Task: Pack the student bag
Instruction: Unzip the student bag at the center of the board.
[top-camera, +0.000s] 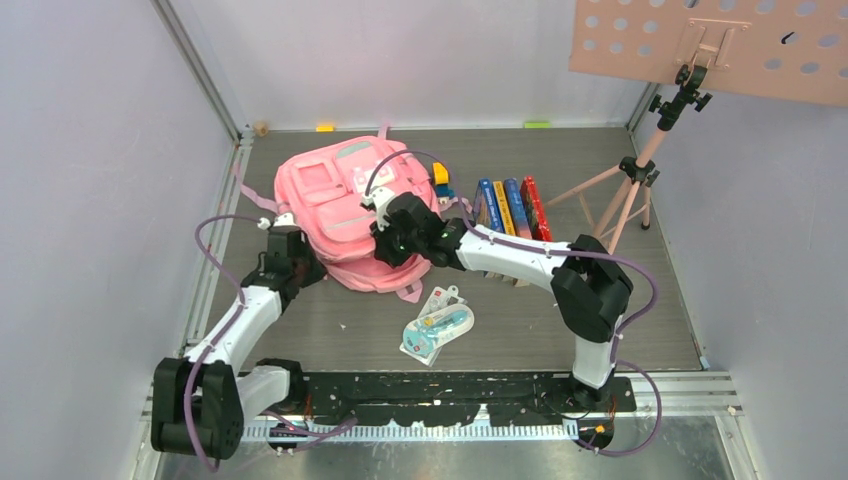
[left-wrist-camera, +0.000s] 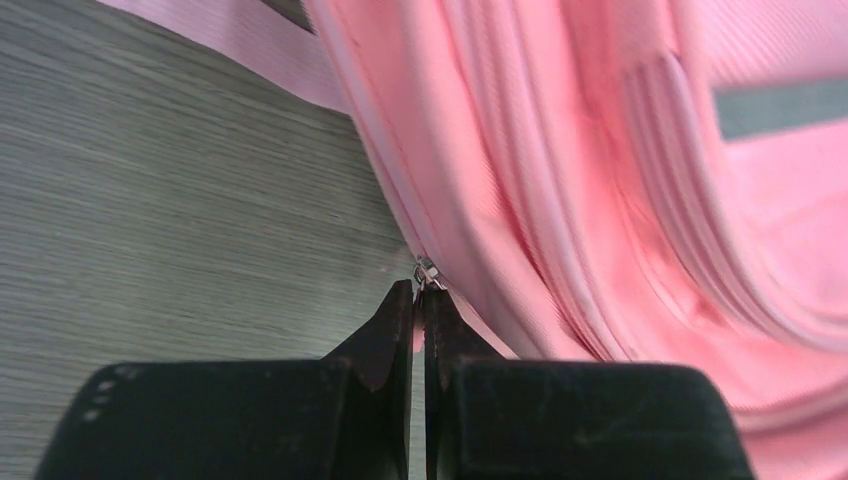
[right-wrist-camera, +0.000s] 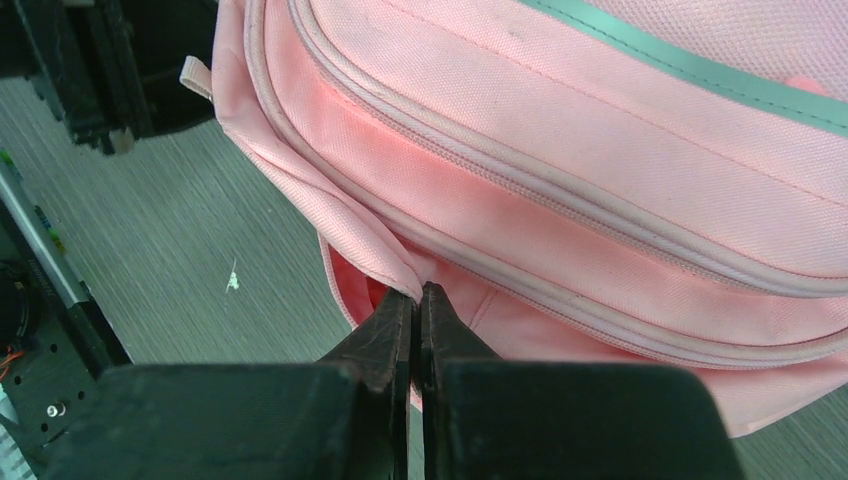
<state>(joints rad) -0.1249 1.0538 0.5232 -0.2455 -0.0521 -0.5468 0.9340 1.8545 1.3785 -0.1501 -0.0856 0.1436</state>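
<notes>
My left gripper keeps pulling the zipper pull (left-wrist-camera: 427, 270) it holds along the bag's side seam (left-wrist-camera: 378, 155) until the bag's side opens, while my right gripper holds the pink fabric.
The pink student bag (top-camera: 345, 205) lies flat on the table, front pockets up. My left gripper (top-camera: 300, 262) is at its near left edge, shut on the metal zipper pull (left-wrist-camera: 426, 271) at the bag's side seam (left-wrist-camera: 520, 200). My right gripper (top-camera: 385, 250) is over the bag's near edge, shut on a fold of pink fabric (right-wrist-camera: 385, 262) beside the front pocket zip (right-wrist-camera: 560, 190). A row of books (top-camera: 512, 208) stands to the right of the bag. A packaged stationery set (top-camera: 438, 325) lies on the table in front of the bag.
A small yellow and blue toy (top-camera: 441, 178) sits by the bag's right side. A tripod stand (top-camera: 630, 185) with a perforated board (top-camera: 715, 45) stands at the back right. Grey walls close the table on three sides.
</notes>
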